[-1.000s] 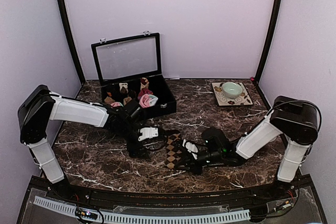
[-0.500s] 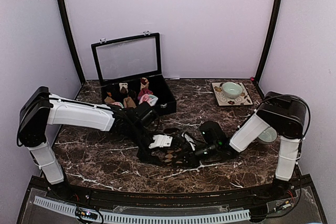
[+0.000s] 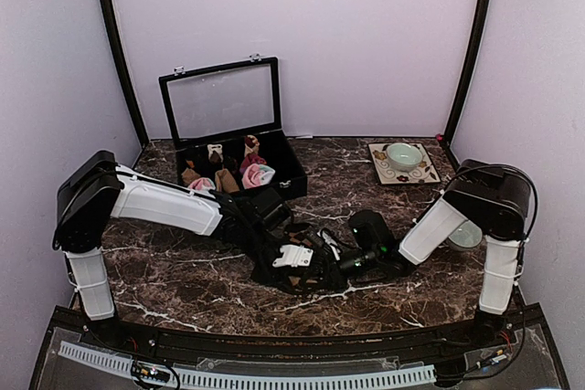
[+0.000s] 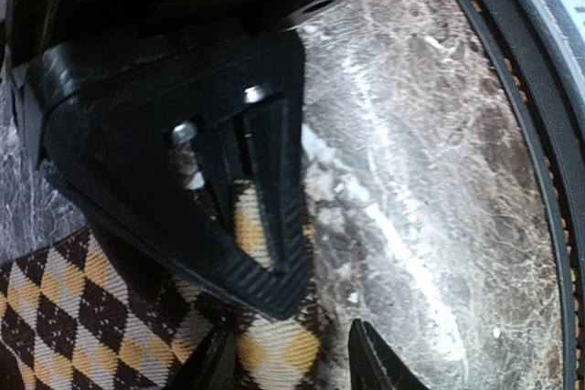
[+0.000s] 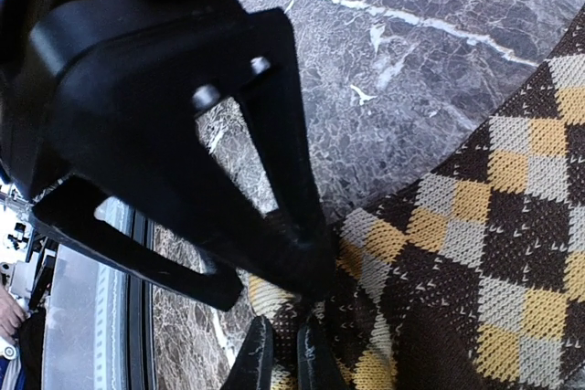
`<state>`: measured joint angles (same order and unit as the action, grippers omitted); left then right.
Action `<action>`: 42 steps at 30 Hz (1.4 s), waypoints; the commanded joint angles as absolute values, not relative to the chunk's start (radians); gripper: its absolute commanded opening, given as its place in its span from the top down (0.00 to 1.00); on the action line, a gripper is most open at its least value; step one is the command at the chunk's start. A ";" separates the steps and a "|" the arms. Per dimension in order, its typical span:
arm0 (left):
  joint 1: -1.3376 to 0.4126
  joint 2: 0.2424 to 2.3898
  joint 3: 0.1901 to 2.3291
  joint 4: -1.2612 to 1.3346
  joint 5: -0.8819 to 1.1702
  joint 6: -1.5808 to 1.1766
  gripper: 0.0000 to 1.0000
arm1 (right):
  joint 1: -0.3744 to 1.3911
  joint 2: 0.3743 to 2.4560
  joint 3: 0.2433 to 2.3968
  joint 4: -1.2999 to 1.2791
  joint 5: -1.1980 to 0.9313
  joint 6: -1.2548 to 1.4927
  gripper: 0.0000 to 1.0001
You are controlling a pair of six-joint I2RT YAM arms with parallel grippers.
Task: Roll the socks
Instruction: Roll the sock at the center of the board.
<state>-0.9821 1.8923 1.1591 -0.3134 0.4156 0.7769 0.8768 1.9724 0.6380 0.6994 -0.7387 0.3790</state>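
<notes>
I should pin the sock with my left gripper while my right gripper backs off and takes the folded edge again, because the sock's fold lies crumpled under the fingers of both grippers.
The dark brown sock with tan diamond checks lies bunched at the middle of the marble table, mostly hidden under both grippers. My right gripper is shut on a fold of this sock and sits just right of it. My left gripper reaches in from the left. In the left wrist view its jaws straddle the sock's edge, one fingertip still clear of the cloth. A pink and mint-green sock bundle lies in the box.
An open black box with a raised glass lid stands at the back left and holds several small sock bundles. A patterned tile with a mint bowl sits at the back right. The table's black front rail runs close by.
My left arm has swung right and forward onto the sock, and its jaws have narrowed. The flat checked sock has been bunched up. The right arm has drawn back slightly, still pinching.
</notes>
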 commanded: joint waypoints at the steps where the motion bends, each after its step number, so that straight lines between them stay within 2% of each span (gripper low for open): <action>1: -0.986 1.921 1.179 -0.307 0.364 0.759 0.70 | 0.868 2.088 0.572 0.391 -0.607 0.399 1.00; 3: -0.986 1.936 1.189 -0.324 0.369 0.753 0.95 | 0.868 2.087 0.575 0.392 -0.604 0.402 1.00; 4: -0.986 1.947 1.199 -0.340 0.374 0.745 1.00 | 0.868 2.083 0.573 0.396 -0.602 0.402 1.00; 6: -0.983 1.970 1.219 -0.380 0.388 0.738 1.00 | 0.868 2.064 0.561 0.416 -0.587 0.402 1.00; 8: -0.972 1.993 1.239 -0.417 0.420 0.724 1.00 | 0.868 2.017 0.534 0.463 -0.567 0.399 0.94; 9: -0.962 2.005 1.249 -0.440 0.449 0.718 1.00 | 0.870 1.973 0.515 0.492 -0.556 0.398 0.80; 10: -0.950 2.019 1.261 -0.463 0.479 0.711 1.00 | 0.870 1.939 0.493 0.528 -0.541 0.396 0.17; 11: -0.937 2.032 1.272 -0.486 0.508 0.706 1.00 | 0.870 1.904 0.473 0.560 -0.530 0.395 0.03; 21: -0.859 2.192 1.410 -0.695 0.705 0.664 1.00 | 0.871 1.726 0.375 0.572 -0.414 0.327 0.01; 24: -0.841 2.235 1.450 -0.742 0.732 0.662 1.00 | 0.877 1.593 0.292 0.655 -0.349 0.334 0.01; 29: -0.833 2.297 1.510 -0.793 0.728 0.657 1.00 | 0.887 1.244 0.205 0.664 0.022 0.371 0.01; 32: -0.833 2.342 1.574 -0.838 0.728 0.658 1.00 | 0.882 1.188 0.272 0.509 0.205 0.499 0.01; 34: -0.833 2.365 1.597 -0.860 0.731 0.656 1.00 | 0.871 1.185 0.313 0.460 0.126 0.406 0.01; 40: -0.830 2.429 1.645 -0.901 0.697 0.621 1.00 | 0.870 1.197 0.213 0.692 0.014 0.287 0.01; 42: -0.830 2.459 1.675 -0.945 0.700 0.617 1.00 | 0.902 1.165 0.185 0.737 0.004 0.188 0.05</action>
